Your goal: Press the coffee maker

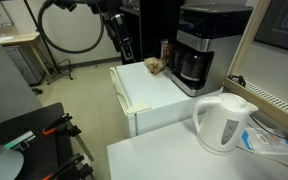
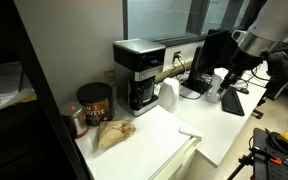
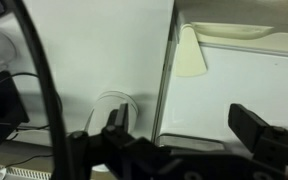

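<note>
A silver band (image 1: 192, 41) runs across the coffee maker's front (image 1: 206, 48) above the dark carafe, so I expect to find a row of buttons along the band.
The coffee maker (image 1: 198, 52) is a boxy black machine with silver trim and a dark carafe. It stands at the back of a white cabinet top (image 1: 149, 88) and also shows in an exterior view (image 2: 138, 72). My gripper (image 1: 125, 44) hangs in the air off the cabinet's far edge, well apart from the coffee maker. In an exterior view it shows as a dark shape (image 2: 233, 84) under the white arm. In the wrist view the gripper (image 3: 184, 128) is open and empty over white surfaces. The coffee maker's top edge shows at the bottom of the wrist view, between the fingers.
A white kettle (image 1: 222, 121) stands on the near table; it also shows beside the coffee maker (image 2: 168, 96). A brown crumpled bag (image 1: 154, 67) and a dark coffee can (image 2: 94, 101) sit by the machine. Black cables hang behind the arm (image 1: 69, 40).
</note>
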### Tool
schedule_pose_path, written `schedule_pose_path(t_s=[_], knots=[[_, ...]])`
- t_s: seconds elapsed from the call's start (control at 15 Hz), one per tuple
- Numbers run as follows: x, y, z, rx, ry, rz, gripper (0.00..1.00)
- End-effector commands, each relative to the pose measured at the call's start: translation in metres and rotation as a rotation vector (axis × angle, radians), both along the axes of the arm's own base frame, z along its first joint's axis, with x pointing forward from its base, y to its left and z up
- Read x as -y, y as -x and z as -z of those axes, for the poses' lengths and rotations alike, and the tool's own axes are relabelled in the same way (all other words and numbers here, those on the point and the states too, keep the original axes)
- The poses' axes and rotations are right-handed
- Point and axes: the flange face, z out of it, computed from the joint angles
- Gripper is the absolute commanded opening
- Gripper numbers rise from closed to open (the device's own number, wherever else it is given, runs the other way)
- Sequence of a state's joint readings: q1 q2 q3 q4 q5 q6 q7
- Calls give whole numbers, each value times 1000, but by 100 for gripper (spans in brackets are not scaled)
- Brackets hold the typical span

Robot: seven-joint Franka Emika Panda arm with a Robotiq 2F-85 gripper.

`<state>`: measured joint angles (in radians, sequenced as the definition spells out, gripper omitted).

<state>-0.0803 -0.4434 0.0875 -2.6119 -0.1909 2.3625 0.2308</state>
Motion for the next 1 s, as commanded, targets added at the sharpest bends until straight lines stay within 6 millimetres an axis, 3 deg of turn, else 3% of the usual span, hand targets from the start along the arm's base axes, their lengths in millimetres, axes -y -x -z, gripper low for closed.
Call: schedule_pose_path(t_s=[0.0, 0.2, 0.27, 0.33, 0.93], knots=[[-9, -13, -2, 34, 135, -27, 100], [-18, -24, -3, 88, 266, -78, 100], [-22, -27, -5, 115, 313, -101, 75], [-25, -31, -6, 140, 355, -123, 74], [-45, -73, -12, 450, 658, -230, 6]])
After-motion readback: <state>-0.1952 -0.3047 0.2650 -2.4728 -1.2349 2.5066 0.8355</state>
